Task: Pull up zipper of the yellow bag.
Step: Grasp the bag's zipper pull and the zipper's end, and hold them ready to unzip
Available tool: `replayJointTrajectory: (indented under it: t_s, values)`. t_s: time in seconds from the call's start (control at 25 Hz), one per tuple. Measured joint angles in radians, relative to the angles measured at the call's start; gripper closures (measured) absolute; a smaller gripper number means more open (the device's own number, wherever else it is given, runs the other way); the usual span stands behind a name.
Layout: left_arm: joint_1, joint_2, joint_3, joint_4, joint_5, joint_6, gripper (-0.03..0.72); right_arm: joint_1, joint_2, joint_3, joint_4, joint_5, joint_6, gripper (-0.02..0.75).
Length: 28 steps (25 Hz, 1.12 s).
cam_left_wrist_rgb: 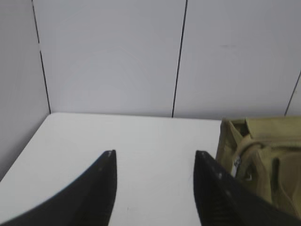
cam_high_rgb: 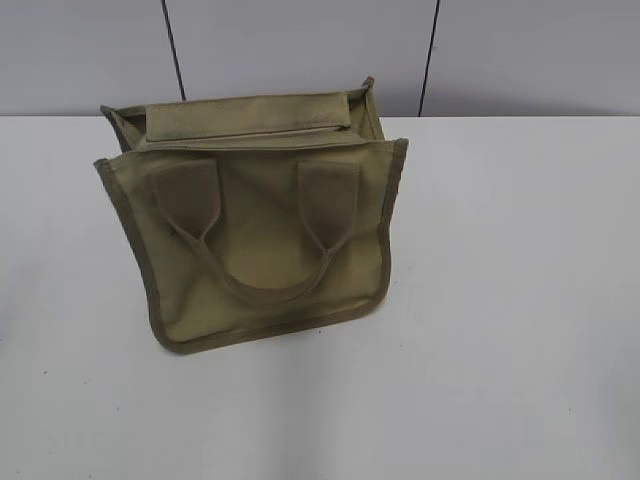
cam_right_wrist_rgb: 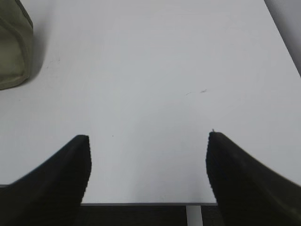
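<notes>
The silver pull (cam_left_wrist_rgb: 235, 168) hangs on the downward curl of the fabric end (cam_left_wrist_rgb: 245, 146), so when I lift the fabric end, it should straighten outward and raise the pull.
The yellow bag (cam_high_rgb: 262, 215), a boxy khaki tote with olive trim and two looped handles, stands on the white table (cam_high_rgb: 510, 330) left of centre. The zipper (cam_high_rgb: 245, 135) runs along its top; in the left wrist view a small silver pull (cam_left_wrist_rgb: 236, 165) shows at the bag's (cam_left_wrist_rgb: 263, 160) near end. My left gripper (cam_left_wrist_rgb: 155, 153) is open and empty, just left of the bag. My right gripper (cam_right_wrist_rgb: 148, 136) is open and empty over bare table, with a corner of the bag (cam_right_wrist_rgb: 14, 52) far to its upper left. Neither gripper shows in the exterior view.
A grey panelled wall (cam_high_rgb: 300, 50) stands behind the table. The table's left edge (cam_left_wrist_rgb: 21, 155) meets a side wall in the left wrist view. The table's edge (cam_right_wrist_rgb: 141, 204) lies under my right gripper.
</notes>
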Motion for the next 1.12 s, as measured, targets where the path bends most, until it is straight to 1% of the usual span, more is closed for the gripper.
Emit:
replayJointTrajectory:
  t_s: [0.24, 0.32, 0.4, 0.48, 0.68, 0.8, 0.92, 1.12]
  values:
    - [0.000, 0.248, 0.206, -0.005, -0.621, 0.000, 0.285, 0.000, 0.000, 0.000, 0.000, 0.000, 0.000, 0.155]
    - [0.000, 0.363, 0.247, 0.007, -0.758, 0.000, 0.285, 0.000, 0.000, 0.000, 0.000, 0.000, 0.000, 0.155]
    - [0.000, 0.503, 0.261, 0.045, -0.837, -0.006, 0.284, 0.000, 0.000, 0.000, 0.000, 0.000, 0.000, 0.155]
    - [0.000, 0.633, 0.264, 0.120, -0.956, -0.031, 0.284, 0.000, 0.000, 0.000, 0.000, 0.000, 0.000, 0.155]
    - [0.000, 0.993, 0.265, 0.364, -1.222, -0.142, 0.284, 0.000, 0.000, 0.000, 0.000, 0.000, 0.000, 0.155]
    - [0.000, 1.183, 0.265, 0.503, -1.399, -0.161, 0.284, 0.000, 0.000, 0.000, 0.000, 0.000, 0.000, 0.155]
    - [0.000, 1.357, 0.256, 0.568, -1.524, -0.163, 0.284, 0.000, 0.000, 0.000, 0.000, 0.000, 0.000, 0.155]
    - [0.000, 1.581, 0.189, 0.635, -1.639, -0.166, 0.284, 0.000, 0.000, 0.000, 0.000, 0.000, 0.000, 0.155]
